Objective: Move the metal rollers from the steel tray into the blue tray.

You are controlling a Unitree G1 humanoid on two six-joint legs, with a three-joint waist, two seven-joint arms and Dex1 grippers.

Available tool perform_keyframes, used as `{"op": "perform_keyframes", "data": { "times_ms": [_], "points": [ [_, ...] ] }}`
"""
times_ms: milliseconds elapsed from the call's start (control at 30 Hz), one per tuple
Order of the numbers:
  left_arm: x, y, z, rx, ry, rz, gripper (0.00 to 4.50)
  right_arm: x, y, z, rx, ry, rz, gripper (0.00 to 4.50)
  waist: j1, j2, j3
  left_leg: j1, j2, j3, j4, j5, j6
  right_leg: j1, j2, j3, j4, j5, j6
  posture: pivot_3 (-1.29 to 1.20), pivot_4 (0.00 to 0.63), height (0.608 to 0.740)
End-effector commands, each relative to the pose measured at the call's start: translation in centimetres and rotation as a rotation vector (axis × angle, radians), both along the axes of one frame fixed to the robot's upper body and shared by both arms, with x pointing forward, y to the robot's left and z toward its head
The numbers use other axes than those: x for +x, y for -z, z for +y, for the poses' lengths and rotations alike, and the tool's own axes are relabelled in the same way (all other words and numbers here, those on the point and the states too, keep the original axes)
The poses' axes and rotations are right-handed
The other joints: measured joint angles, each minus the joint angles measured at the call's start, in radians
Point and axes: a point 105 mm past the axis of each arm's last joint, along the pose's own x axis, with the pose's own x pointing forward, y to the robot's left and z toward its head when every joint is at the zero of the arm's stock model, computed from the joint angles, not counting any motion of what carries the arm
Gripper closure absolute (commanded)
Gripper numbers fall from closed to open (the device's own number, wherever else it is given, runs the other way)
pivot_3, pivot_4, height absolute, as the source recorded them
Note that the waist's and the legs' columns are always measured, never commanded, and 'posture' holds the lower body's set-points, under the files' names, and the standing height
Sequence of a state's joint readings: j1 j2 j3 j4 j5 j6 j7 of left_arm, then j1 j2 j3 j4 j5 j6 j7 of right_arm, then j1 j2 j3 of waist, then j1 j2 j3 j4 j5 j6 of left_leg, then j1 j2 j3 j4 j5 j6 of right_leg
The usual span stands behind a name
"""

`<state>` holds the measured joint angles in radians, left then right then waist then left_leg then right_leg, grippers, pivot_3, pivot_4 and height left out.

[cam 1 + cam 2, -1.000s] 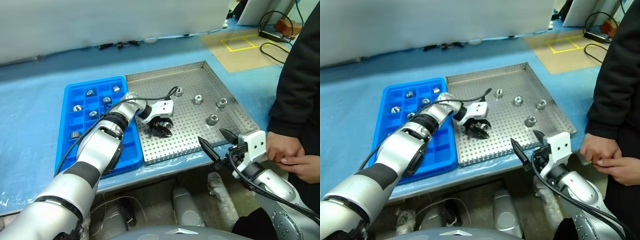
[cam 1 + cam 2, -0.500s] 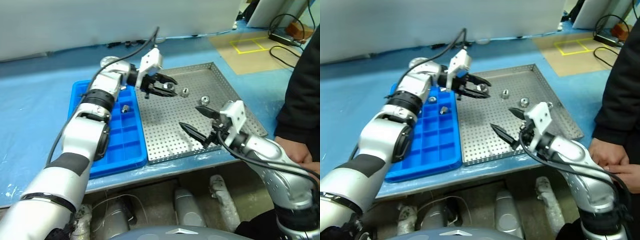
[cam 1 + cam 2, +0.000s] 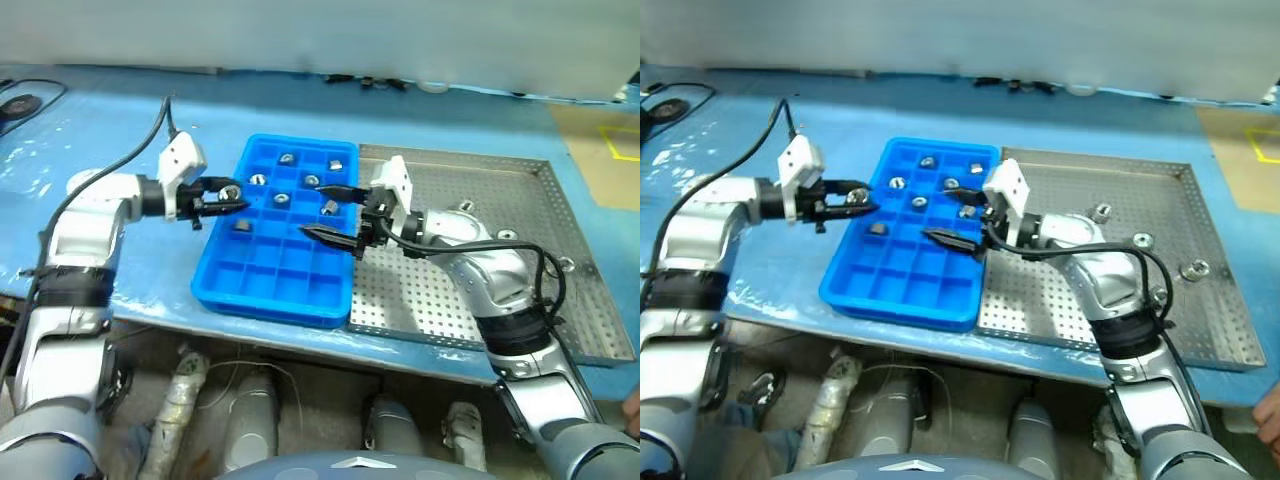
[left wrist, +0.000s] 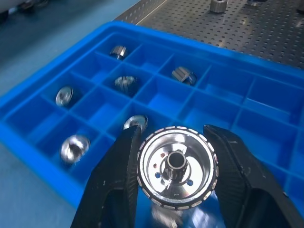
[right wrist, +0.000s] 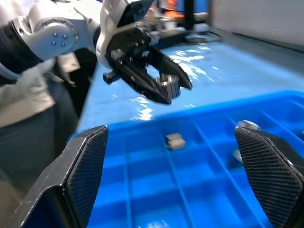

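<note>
The robot's left gripper is holding the metal roller's sides (image 3: 229, 192) and the blue tray's near compartments (image 3: 228, 271) are empty, so it should go on carrying the roller until the roller is above one of them.
The blue tray (image 3: 262, 300) lies in the middle, with several metal rollers (image 3: 258, 180) in its far compartments. To its right sits the steel tray (image 3: 520, 300), where four rollers (image 3: 507, 236) rest. My left gripper (image 3: 225, 195) hovers just above the blue tray's left rim, shut on one metal roller (image 4: 176, 166). Over the blue tray's right side my right gripper (image 3: 335, 210) hangs open and holds nothing. It points left toward the left gripper (image 5: 161, 85).
Both trays rest on a bench covered in blue sheeting (image 3: 100, 130). Black cables and small parts (image 3: 385, 82) lie along the far edge by a white wall. A dark round object (image 3: 15, 103) sits at the far left.
The view has swung left. My left gripper carried the roller from over the steel tray across to the blue tray's left rim. My right gripper moved left over the blue tray, still open.
</note>
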<state>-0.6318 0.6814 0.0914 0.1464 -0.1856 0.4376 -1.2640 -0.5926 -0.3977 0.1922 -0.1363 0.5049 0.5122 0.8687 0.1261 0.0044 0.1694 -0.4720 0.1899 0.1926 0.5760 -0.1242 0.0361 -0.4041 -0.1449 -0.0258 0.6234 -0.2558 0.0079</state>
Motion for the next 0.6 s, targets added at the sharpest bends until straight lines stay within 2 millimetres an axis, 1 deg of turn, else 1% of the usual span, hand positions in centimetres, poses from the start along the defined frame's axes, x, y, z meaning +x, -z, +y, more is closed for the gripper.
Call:
{"op": "perform_keyframes", "data": {
  "times_ms": [33, 133, 200, 300, 367, 467, 600],
  "points": [
    [-2.2, -1.2, 0.5, -0.009, -0.016, -0.023, 2.77, -0.8, -0.8, 0.9, 0.010, -0.073, -0.039, 0.00, 0.009, 0.000, 0.000, 0.000, 0.001, 0.000, 0.000, 0.001, -0.002, 0.000, 0.000, -0.001, 0.001, 0.000, 0.000, 0.18, 0.150, 0.740],
    [-3.7, 0.0, 0.8, -0.007, -0.036, 0.025, 2.77, -1.1, -0.7, 1.3, 0.010, -0.103, -0.030, 0.00, 0.022, 0.000, 0.000, 0.002, 0.001, -0.001, -0.007, 0.008, -0.009, 0.000, 0.001, -0.001, 0.000, 0.000, 0.001, 0.21, 0.150, 0.740],
    [-4.4, 1.4, 0.7, 0.000, -0.041, 0.064, 2.77, -1.3, -0.6, 1.5, 0.012, -0.118, -0.022, 0.00, 0.027, 0.000, 0.000, 0.006, 0.001, -0.001, -0.013, 0.012, -0.014, 0.000, 0.001, -0.001, 0.001, 0.000, 0.001, 0.21, 0.150, 0.740],
    [-4.9, 3.2, 0.4, -0.008, -0.060, 0.112, 2.77, -1.4, -0.4, 1.6, 0.009, -0.122, -0.013, 0.00, 0.030, -0.001, 0.000, 0.017, 0.001, -0.001, -0.029, 0.018, -0.023, 0.004, 0.001, 0.001, 0.000, 0.000, 0.003, 0.20, 0.150, 0.740],
    [-5.1, 3.8, 0.1, -0.013, -0.062, 0.128, 2.77, -1.4, -0.3, 1.5, 0.007, -0.118, -0.007, 0.00, 0.032, -0.001, 0.000, 0.019, 0.004, -0.001, -0.037, 0.021, -0.028, 0.003, 0.001, 0.002, 0.001, 0.001, 0.005, 0.20, 0.150, 0.740],
    [-5.2, 4.7, -0.2, -0.012, -0.059, 0.147, 2.77, -1.5, 0.0, 1.2, 0.001, -0.102, 0.001, 0.00, 0.032, -0.001, 0.000, 0.020, 0.016, -0.001, -0.040, 0.029, -0.039, 0.002, 0.014, 0.000, 0.000, 0.002, 0.006, 0.18, 0.150, 0.740],
    [-4.8, 5.3, -0.1, -0.010, -0.070, 0.161, 2.77, -1.5, 0.2, 0.9, -0.002, -0.080, 0.007, 0.00, 0.026, -0.001, 0.000, 0.019, 0.022, -0.015, -0.040, 0.034, -0.047, 0.000, 0.030, -0.001, 0.000, 0.002, 0.006, 0.15, 0.150, 0.740]
  ]
}}
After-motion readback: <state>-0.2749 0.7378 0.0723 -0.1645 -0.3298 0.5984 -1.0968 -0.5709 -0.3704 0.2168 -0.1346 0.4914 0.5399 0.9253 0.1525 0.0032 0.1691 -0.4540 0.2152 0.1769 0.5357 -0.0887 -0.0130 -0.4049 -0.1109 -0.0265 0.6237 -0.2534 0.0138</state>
